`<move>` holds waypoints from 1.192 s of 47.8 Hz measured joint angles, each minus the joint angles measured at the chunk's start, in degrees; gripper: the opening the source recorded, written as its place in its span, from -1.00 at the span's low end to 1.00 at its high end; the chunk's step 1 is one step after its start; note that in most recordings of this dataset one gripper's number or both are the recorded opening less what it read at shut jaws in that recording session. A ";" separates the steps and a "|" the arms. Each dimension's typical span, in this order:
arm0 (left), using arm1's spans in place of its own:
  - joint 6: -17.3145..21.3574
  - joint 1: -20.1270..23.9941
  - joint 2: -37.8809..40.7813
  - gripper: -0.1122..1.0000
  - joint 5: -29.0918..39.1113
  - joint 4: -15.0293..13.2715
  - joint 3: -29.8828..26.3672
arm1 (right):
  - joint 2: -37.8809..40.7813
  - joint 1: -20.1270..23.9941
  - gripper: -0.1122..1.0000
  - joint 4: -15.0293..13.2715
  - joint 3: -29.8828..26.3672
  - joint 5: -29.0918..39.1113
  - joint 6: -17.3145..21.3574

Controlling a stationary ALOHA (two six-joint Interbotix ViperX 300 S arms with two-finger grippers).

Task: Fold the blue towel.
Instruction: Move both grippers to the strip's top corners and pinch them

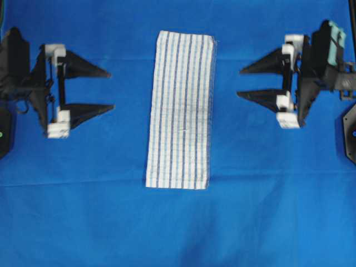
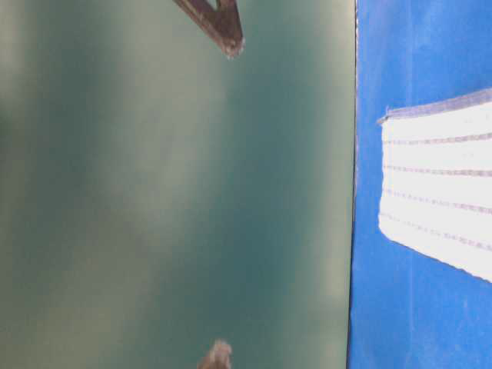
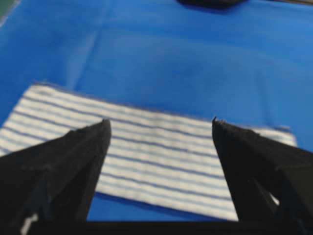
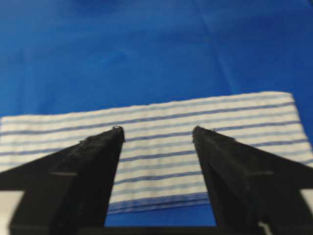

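Note:
My right gripper should continue toward the blue-striped white towel's corner (image 1: pixel 212 41) nearest the table's edge and close there, as its fingers are open and the sheet (image 1: pixel 227 58) before them clear.
The towel (image 1: pixel 181 109) lies flat in the middle of the table as a long narrow strip, white with thin blue stripes running along its length. It shows in the left wrist view (image 3: pixel 156 161), in the right wrist view (image 4: pixel 156 147), and at the right of the table-level view (image 2: pixel 438 192). My left gripper (image 1: pixel 110 89) stands open to the left of the towel, apart from it, nothing between its fingers. On the right, my right gripper (image 1: pixel 240 82) is open too, also clear of the cloth. Both point at the towel's long edges.
A plain solid blue sheet (image 1: pixel 178 222) covers the whole table under the towel. The arm bases stand at the far left (image 1: pixel 11 83) and far right (image 1: pixel 334 61). In the table-level view a dark fingertip (image 2: pixel 223 27) shows at the top.

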 measured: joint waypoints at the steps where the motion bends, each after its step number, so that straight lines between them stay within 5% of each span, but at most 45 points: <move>1: 0.18 0.62 0.88 0.66 -0.09 0.00 -0.53 | 0.53 -0.44 0.37 0.00 -0.26 0.00 0.00; 27: 0.53 13.10 28.13 0.83 -0.53 0.00 -15.21 | 20.92 -13.89 0.39 -0.26 -9.76 0.79 -0.62; 57: 0.53 20.92 47.90 0.82 -2.55 0.00 -25.93 | 39.90 -20.04 0.39 -0.53 -16.17 -1.76 -1.32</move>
